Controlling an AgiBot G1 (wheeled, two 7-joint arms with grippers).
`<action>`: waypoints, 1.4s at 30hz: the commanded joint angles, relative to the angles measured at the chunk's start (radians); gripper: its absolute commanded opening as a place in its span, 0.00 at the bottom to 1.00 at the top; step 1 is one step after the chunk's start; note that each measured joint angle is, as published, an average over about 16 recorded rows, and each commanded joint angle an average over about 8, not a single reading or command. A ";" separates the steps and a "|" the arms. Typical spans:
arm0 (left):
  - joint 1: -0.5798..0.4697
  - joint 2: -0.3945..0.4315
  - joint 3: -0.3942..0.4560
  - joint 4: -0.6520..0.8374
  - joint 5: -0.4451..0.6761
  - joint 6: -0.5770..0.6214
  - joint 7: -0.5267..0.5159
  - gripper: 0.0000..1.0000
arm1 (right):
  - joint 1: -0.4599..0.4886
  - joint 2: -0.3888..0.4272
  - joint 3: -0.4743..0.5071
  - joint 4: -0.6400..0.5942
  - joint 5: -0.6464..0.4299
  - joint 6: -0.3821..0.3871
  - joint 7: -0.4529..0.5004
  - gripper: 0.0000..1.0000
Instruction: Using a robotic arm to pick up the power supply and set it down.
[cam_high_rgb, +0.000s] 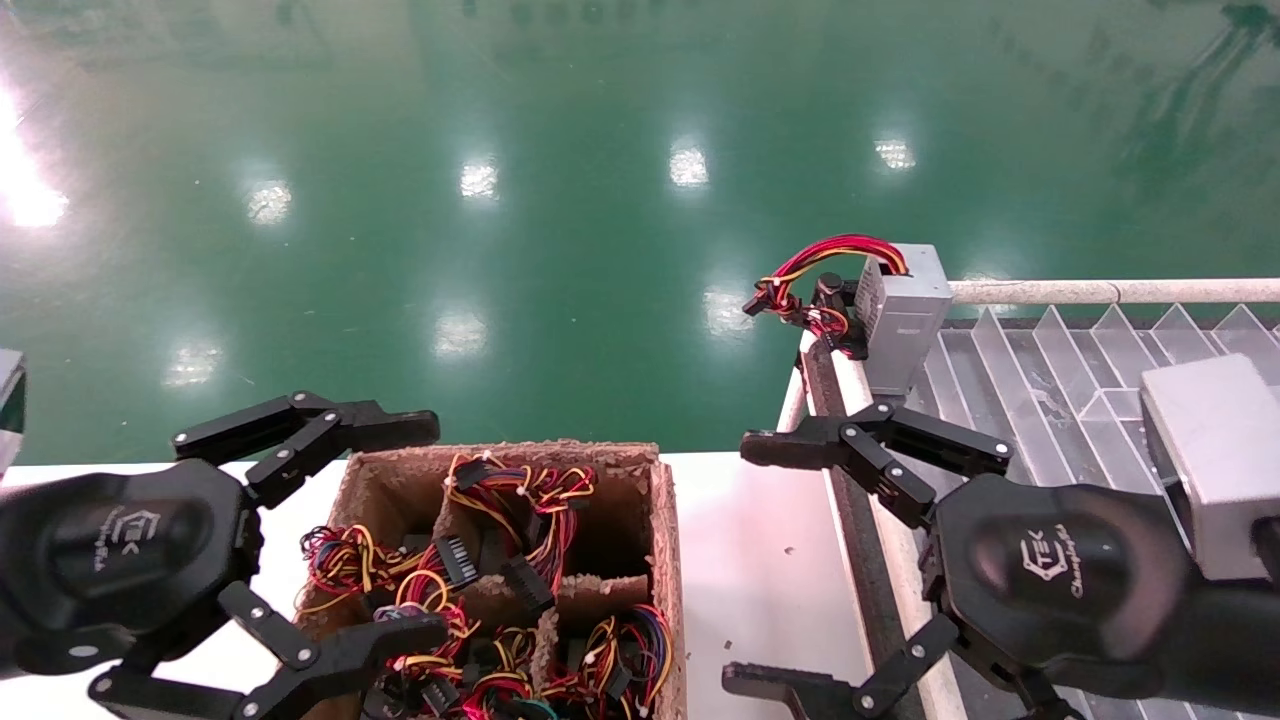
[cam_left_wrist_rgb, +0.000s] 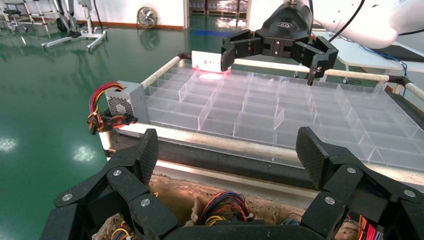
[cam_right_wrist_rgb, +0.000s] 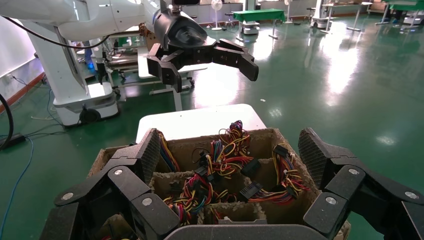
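A hidden power supply should hang beneath the bundle of coloured wires (cam_high_rgb: 427, 596) when I carry it, since the similar grey box has wires rooted in its top (cam_high_rgb: 897, 264).
A brown cardboard carton (cam_high_rgb: 665, 540) on the white table holds several bundles of red, yellow and black wires (cam_high_rgb: 520, 500) (cam_right_wrist_rgb: 225, 155) with black connectors. The power supply's grey body is hidden beneath them, and I cannot tell which bundle is its own. My left gripper (cam_high_rgb: 435, 530) (cam_left_wrist_rgb: 227, 160) hovers open and empty over the carton's left side. My right gripper (cam_high_rgb: 745, 565) (cam_right_wrist_rgb: 227, 155) hangs open and empty to the carton's right, above the tray's near edge. Each wrist view also shows the other gripper farther off.
A clear plastic tray (cam_high_rgb: 1050, 370) (cam_left_wrist_rgb: 280, 105) with many compartments lies to the right. A similar grey box (cam_high_rgb: 905, 315) (cam_left_wrist_rgb: 122, 102) stands at its far-left corner, red-yellow wires arching sideways. The white table (cam_high_rgb: 760, 560) ends just behind the carton; green floor lies beyond.
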 joint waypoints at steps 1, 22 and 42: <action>0.000 0.000 0.000 0.000 0.000 0.000 0.000 0.00 | 0.000 0.000 0.000 0.000 0.000 0.000 0.000 1.00; 0.000 0.000 0.000 0.000 0.000 0.000 0.000 0.00 | 0.063 -0.060 -0.071 -0.009 -0.111 0.011 0.032 1.00; 0.000 0.000 0.000 0.000 0.000 0.000 0.000 0.00 | 0.241 -0.466 -0.280 -0.371 -0.345 -0.013 -0.061 0.54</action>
